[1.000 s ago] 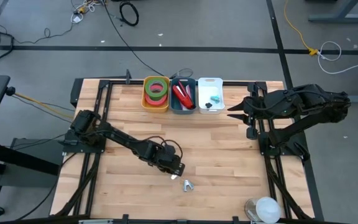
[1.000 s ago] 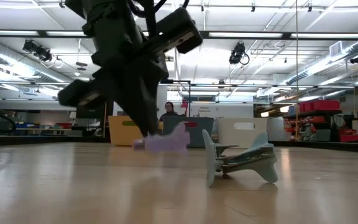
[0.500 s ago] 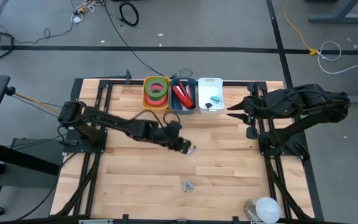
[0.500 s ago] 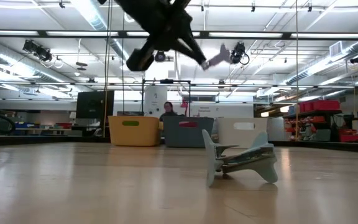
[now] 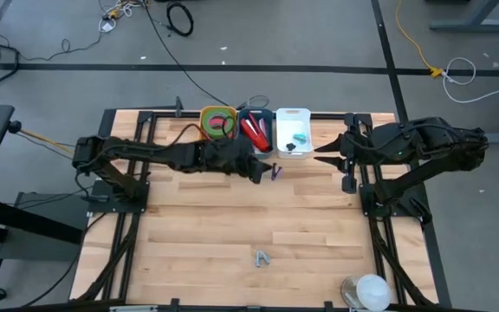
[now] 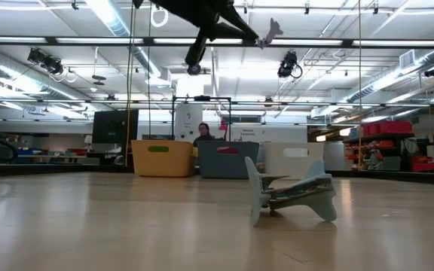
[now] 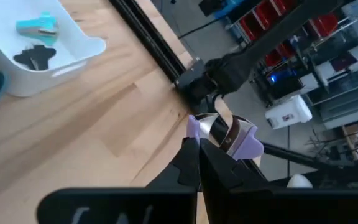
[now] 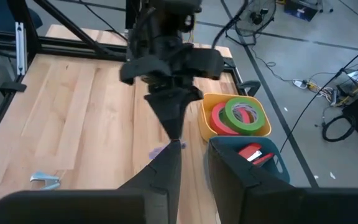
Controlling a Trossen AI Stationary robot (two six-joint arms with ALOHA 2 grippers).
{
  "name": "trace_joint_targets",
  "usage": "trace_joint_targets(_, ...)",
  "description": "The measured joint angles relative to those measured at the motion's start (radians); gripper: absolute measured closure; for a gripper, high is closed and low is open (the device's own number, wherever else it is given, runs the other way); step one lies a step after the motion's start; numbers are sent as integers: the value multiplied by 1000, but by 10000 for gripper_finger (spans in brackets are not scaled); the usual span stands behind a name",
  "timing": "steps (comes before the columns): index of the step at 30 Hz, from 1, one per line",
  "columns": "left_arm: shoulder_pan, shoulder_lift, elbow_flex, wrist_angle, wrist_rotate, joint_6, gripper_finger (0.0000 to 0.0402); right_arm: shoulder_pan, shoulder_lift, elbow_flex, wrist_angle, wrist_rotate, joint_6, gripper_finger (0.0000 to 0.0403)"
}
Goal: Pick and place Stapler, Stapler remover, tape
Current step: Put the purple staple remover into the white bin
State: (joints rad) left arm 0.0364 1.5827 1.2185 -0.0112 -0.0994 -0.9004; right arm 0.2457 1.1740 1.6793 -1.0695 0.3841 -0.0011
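Observation:
The white bin (image 5: 294, 130) is on my right gripper's side, and my left gripper is holding the purple staple remover (image 5: 276, 172). So my right gripper should take over the staple remover first.
My left gripper (image 5: 265, 169) reaches across the table toward the far bins and is shut on a purple staple remover (image 5: 275, 172), high above the wood in the low view (image 6: 272, 31). A second, grey-green staple remover (image 5: 261, 256) rests on its prongs and wings near the front middle of the table. The tape rolls (image 5: 218, 124), green on red, lie in the yellow bin. The red stapler (image 5: 254, 132) lies in the blue bin. My right gripper (image 8: 193, 167) waits at the right side, open, with nothing between its fingers. My left gripper pinches the purple staple remover (image 7: 224, 134) between its two fingertips (image 7: 190, 158). The purple wings and the metal middle stick out past the fingers. The fingers come from the table's left, slanting slightly down. The remover is lifted clear of the table, just near of the bins.
Three bins stand in a row at the far edge: yellow (image 5: 204, 139), blue (image 5: 243, 147) and white (image 5: 294, 114), the white one holding a teal item (image 7: 37, 26) and a black one (image 7: 35, 57). A white round object (image 5: 371, 290) sits at the front right corner.
My left gripper has risen from the front middle of the table and swung toward the far edge, up to the bins, tipping from pointing down to nearly level. The purple staple remover has gone with it, lifted clear of the wood. The grey-green remover has stayed where it was.

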Motion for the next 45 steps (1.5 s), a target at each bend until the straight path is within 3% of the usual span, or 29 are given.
trace_joint_targets(10, 81, -6, -1, 64, 84, 63, 397, 0, 3, 0, 42, 0, 19, 321)
trace_joint_targets(25, 182, -6, -1, 573, 243, 332, 397, -27, 19, 0, 153, 52, 51, 316)
trace_joint_targets(36, 190, -6, -1, 705, 338, 470, 398, -66, 57, 0, 161, 42, 86, 250)
trace_joint_targets(45, 190, -7, 0, 703, 348, 478, 399, -89, 123, 0, 277, 50, -13, 184)
